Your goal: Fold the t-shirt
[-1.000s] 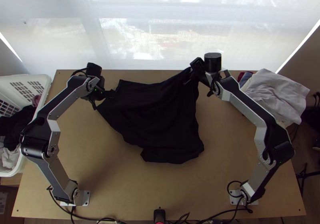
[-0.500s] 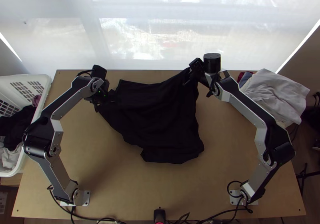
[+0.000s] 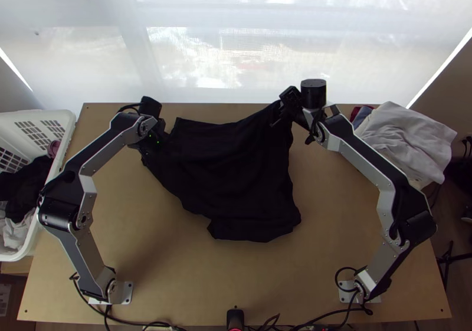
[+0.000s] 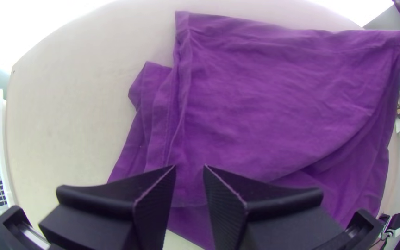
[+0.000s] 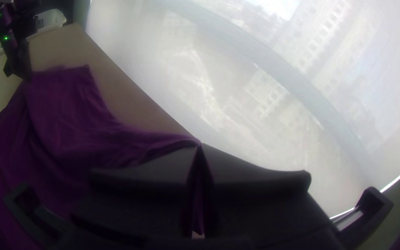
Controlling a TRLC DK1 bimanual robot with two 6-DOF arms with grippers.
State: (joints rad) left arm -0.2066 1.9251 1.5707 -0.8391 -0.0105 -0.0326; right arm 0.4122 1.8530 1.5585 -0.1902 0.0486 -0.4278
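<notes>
Layered edges point(image 4: 158, 109) lie loosely gathered next to the upper panel. So I expect the dark t-shirt point(image 3: 236, 174) to drop open into a wider sheet once I raise both corners.
The dark t-shirt point(image 3: 236, 177) lies loosely spread with creases at the table's middle, its upper right corner raised to my right gripper point(image 3: 278, 118). My left gripper point(image 3: 158, 148) is over the shirt's left end in the top view. In the left wrist view the shirt point(image 4: 274, 97) looks purple, and my left gripper point(image 4: 190, 166) stands open above it, near layered edges. In the right wrist view my right gripper point(image 5: 200, 147) is shut on a corner of the shirt point(image 5: 65, 115), which stretches away from the fingertips towards the other arm's gripper.
A white laundry basket point(image 3: 59, 121) with clothes stands left of the table. A pile of light cloths point(image 3: 407, 139) sits at the table's right back corner. Behind the table hangs a pale translucent window screen point(image 3: 194, 53). Bare wood point(image 3: 194, 272) shows in front of the shirt.
The left arm's gripper has moved right and slightly nearer the table's front, over the shirt's left end. My right gripper has stayed almost still with the raised corner, and the shirt looks nearly unchanged.
</notes>
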